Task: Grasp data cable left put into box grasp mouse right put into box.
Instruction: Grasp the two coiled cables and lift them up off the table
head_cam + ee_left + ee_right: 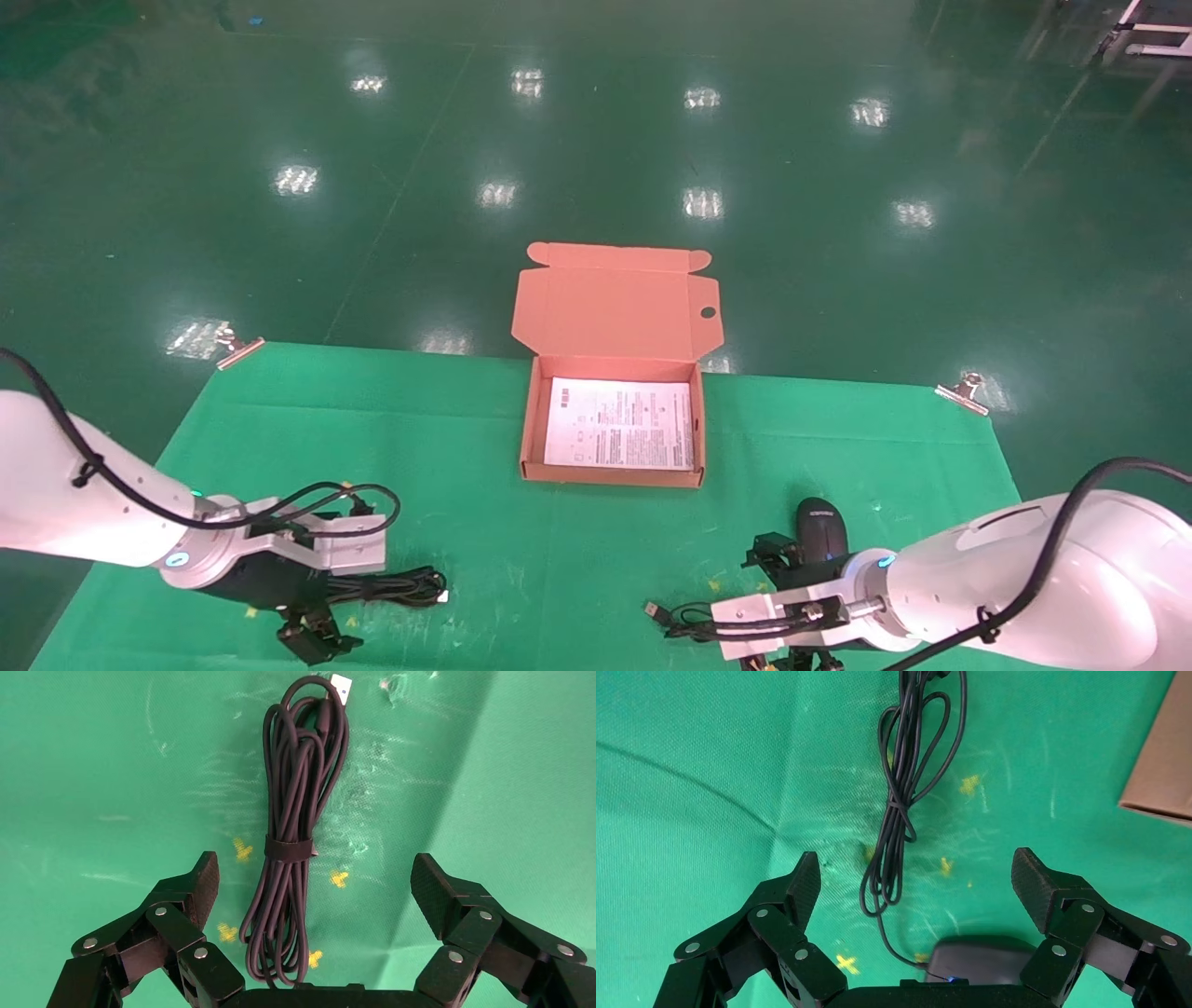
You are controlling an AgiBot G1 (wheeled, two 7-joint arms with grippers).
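My gripper will make the mouse (821, 527) dangle when it lifts the coiled cord, because a short loose piece (888, 944) of cord connects the coiled cord to the mouse.
The data cable (391, 587), a black looped bundle with a tie round its middle, lies on the green mat at the front left. In the left wrist view the data cable (288, 846) lies lengthwise between the spread fingers of my left gripper (314, 864), untouched, with its silver plug (341, 683) at the far end. The left gripper (321, 606) is open. The black mouse (821, 527) lies at the front right, its thin cord (689, 615) trailing left. My right gripper (916, 859) is open over the mouse (975, 959), near its palm, with the cord (905, 797) stretching away. The box (529, 438) stands open at the mat's far edge.
The box's hinged lid (615, 303) stands up behind it, and a white printed sheet (619, 424) lies at its bottom. Metal clips (237, 347) (964, 391) hold the mat's far corners. A box corner (1162, 769) shows in the right wrist view. Green floor lies beyond.
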